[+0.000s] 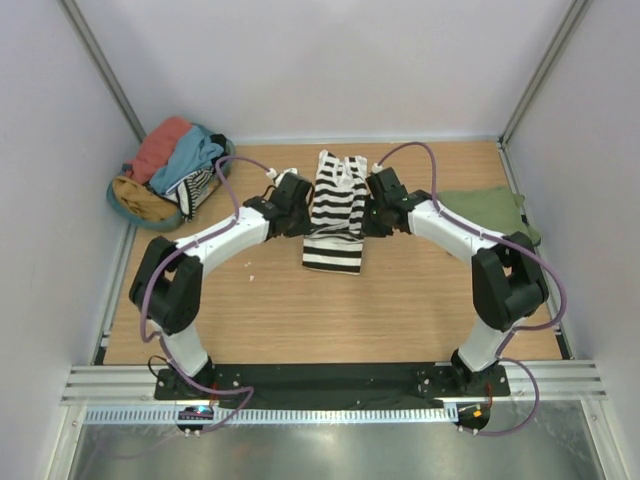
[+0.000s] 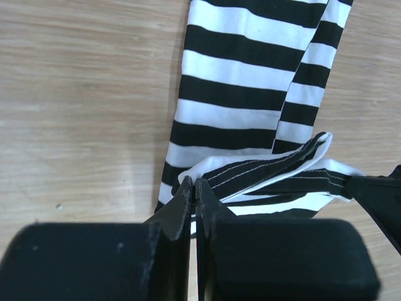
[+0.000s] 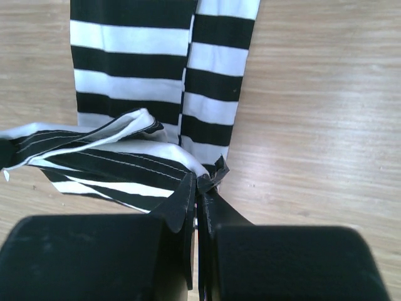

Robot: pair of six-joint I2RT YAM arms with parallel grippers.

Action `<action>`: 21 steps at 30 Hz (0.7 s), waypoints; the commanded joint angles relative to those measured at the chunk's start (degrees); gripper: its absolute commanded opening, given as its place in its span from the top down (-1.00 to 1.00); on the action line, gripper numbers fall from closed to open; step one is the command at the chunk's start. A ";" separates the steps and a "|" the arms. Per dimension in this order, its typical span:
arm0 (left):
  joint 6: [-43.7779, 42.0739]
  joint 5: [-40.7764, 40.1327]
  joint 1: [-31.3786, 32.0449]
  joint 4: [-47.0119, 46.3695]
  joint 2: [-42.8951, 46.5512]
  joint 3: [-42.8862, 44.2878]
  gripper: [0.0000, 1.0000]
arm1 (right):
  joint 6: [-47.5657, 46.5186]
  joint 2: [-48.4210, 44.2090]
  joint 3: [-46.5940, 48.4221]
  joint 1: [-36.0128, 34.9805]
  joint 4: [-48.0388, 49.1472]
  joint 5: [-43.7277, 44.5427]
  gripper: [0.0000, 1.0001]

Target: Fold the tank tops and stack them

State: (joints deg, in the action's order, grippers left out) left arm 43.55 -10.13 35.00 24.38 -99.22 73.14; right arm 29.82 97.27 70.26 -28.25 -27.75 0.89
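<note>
The folded hem (image 1: 336, 231) reaches across the striped tank top from edge to edge, so the robot's left gripper keeps going toward the neckline (image 1: 343, 184) and lets go of the hem there.
The black-and-white striped tank top (image 1: 335, 205) lies as a long narrow strip in the middle of the wooden table, its near end doubled over. My left gripper (image 1: 300, 212) is shut on its left edge, where the folded hem (image 2: 250, 169) bunches up at the fingertips. My right gripper (image 1: 368, 210) is shut on its right edge; a black seam corner (image 3: 216, 170) sticks out of the jaws. The striped cloth (image 3: 138, 81) stretches away past both grippers. The olive green tank top (image 1: 485, 207) lies folded at the right edge of the table, behind my right arm.
A round basket (image 1: 150, 200) at the back left holds a salmon-red garment (image 1: 160, 145), a light blue garment (image 1: 190, 160) and another striped piece (image 1: 198, 188). Grey walls close in the table on three sides. Bare wood (image 1: 330, 320) lies in front of the striped top.
</note>
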 commanded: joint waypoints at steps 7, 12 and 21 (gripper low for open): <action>-3.38 3.97 -2.75 -2.93 -6.07 8.41 1.00 | -1.61 4.68 8.39 2.76 0.94 -0.09 0.98; -3.74 5.21 -3.63 -2.94 -7.57 10.96 1.00 | -1.61 6.17 10.68 3.82 0.50 -0.09 0.98; -4.61 6.00 -4.68 -2.85 -10.55 15.70 1.00 | -1.52 9.86 16.04 5.49 -0.82 -0.18 0.98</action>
State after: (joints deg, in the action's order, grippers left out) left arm 40.40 -5.06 30.96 23.35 -108.66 85.67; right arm 28.80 105.97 82.98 -23.27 -28.75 0.69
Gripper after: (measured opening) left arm 0.006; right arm 0.057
